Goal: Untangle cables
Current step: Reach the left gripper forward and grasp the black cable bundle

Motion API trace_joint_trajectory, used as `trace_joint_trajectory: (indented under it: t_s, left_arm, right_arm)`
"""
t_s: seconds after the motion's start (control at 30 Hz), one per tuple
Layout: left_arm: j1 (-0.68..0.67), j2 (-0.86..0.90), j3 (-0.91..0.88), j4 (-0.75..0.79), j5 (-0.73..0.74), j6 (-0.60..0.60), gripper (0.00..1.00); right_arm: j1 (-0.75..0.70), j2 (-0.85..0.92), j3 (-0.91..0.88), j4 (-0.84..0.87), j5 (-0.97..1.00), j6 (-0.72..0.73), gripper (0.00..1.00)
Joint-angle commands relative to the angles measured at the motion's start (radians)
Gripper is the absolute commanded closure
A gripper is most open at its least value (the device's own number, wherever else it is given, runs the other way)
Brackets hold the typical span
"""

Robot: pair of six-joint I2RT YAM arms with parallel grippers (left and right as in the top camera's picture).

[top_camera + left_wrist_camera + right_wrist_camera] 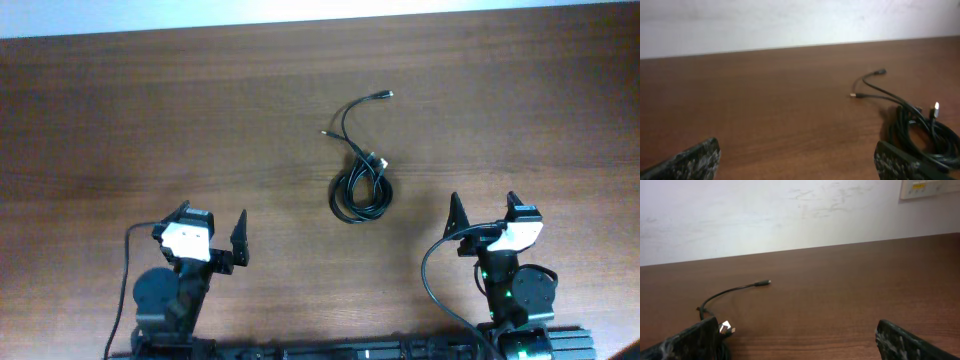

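Note:
The path from my open left gripper to the black coil (346,196) is free. I keep nearing the cable parts (358,172) beside the plugs until my fingers straddle them.
The cables (361,190) lie as one tangled black coil on the brown table, a little right of centre, with loose ends and small plugs reaching up toward the far side. In the left wrist view the cables (920,127) sit at the right edge; in the right wrist view the cables (720,305) show at the left, partly hidden by a finger. My left gripper (212,235) is open and empty near the front left. My right gripper (484,212) is open and empty near the front right. Both are well apart from the coil.
The wooden table (150,120) runs to a pale wall at the far edge. Thick black arm wires loop beside each arm base, one by the left arm (124,290) and one by the right arm (432,285).

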Motion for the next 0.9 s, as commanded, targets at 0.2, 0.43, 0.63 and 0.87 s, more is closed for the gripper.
trace_joint_trajectory:
  t_s: [0.2,0.43,0.63,0.87]
  left_arm:
    - [0.002,0.339,0.274,-0.178,0.082,-0.01,0.01]
    - [0.001,0.639,0.562,-0.443,0.088,-0.01,0.01]
    - [0.002,0.948,0.864,-0.723,0.199,-0.011,0.01]
    - [0.001,1.058,0.889,-0.711,0.249,-0.011,0.01]
  right_arm:
    - [0.007,-0.008,-0.005,-0.005,0.023,0.005,0.02]
    - [0.007,-0.008,-0.005,-0.005,0.023,0.005,0.02]
    - [0.007,-0.008,-0.005,-0.005,0.023,0.005,0.01]
    - [0.007,-0.008,-0.005,-0.005,0.023,0.005,0.01]
